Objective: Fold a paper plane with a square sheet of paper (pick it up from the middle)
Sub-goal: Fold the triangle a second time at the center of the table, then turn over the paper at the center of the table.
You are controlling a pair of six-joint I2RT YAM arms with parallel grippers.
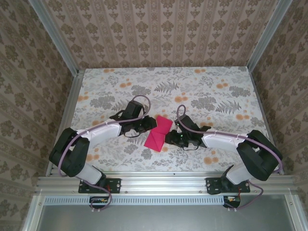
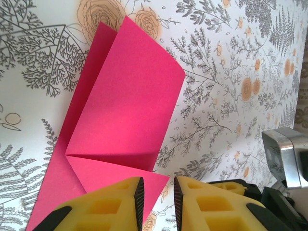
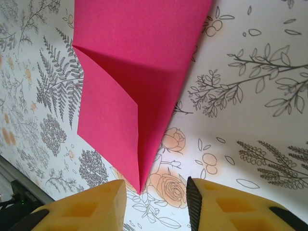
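The sheet of paper's creased point point(image 3: 140, 186) is in line with my open right gripper, so I keep going in until its fingers close on the raised flap's edge point(image 3: 138, 132).
The magenta-pink square sheet of paper point(image 1: 159, 133) lies partly folded on the flowered tablecloth between both arms. In the left wrist view the sheet of paper point(image 2: 125, 106) has one flap raised along a crease. A folded corner reaches into the narrow gap of my left gripper point(image 2: 159, 185), which is open, and neither pad presses on it. In the right wrist view the sheet of paper point(image 3: 139, 62) narrows to a creased point just ahead of my open right gripper point(image 3: 156, 185), close to its left finger point(image 3: 113, 199). From above, the left gripper point(image 1: 144, 126) and right gripper point(image 1: 172, 138) flank the sheet.
The tablecloth point(image 1: 202, 91) with grey ferns and orange flowers covers the table. Patterned walls close in the back and sides, with metal posts at the corners. An aluminium rail point(image 1: 163, 182) runs along the near edge by the arm bases.
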